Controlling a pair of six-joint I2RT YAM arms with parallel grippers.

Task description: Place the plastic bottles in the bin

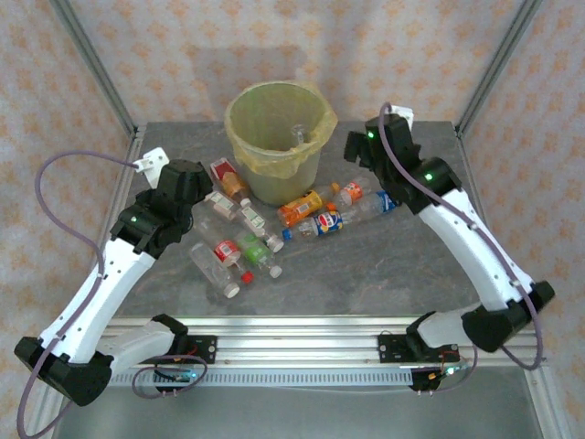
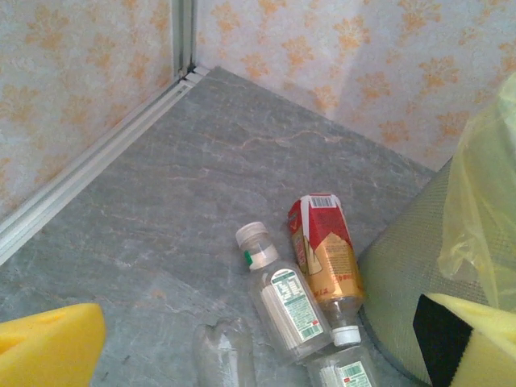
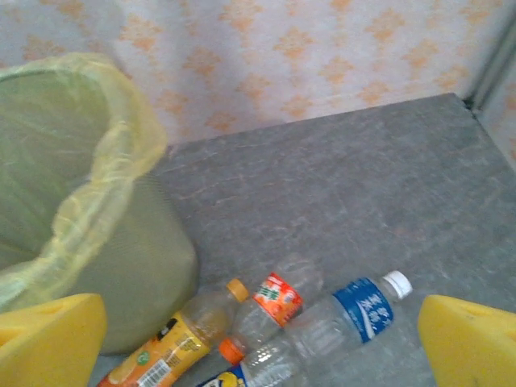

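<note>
The front clear bottle [image 1: 218, 276] lies uncovered at the outer edge of the pile, so I should keep moving my left gripper toward the bottle's body [image 1: 208, 263] until my fingers straddle it.
The bin [image 1: 274, 137], lined with a yellow-green bag, stands at the back centre of the table, with one clear bottle [image 1: 297, 135] inside it. Several plastic bottles lie in front of it. My left gripper [image 1: 194, 183] hovers open left of the bin. Between its yellow pads [image 2: 48, 347] lie a clear white-labelled bottle [image 2: 286, 302] and a red-and-gold bottle [image 2: 326, 258], next to the bin's wall [image 2: 399, 282]. My right gripper [image 1: 359, 151] hangs open right of the bin, above an orange bottle [image 3: 165, 347], an orange-labelled clear bottle [image 3: 278, 302] and a blue-labelled bottle [image 3: 355, 310].
Red-labelled [image 1: 226, 251] and green-labelled [image 1: 254, 249] bottles and a clear one [image 1: 215, 270] lie nearer the front. An aluminium frame post [image 2: 185, 36] and rail run along the table's left edge. Patterned walls close in the back and sides.
</note>
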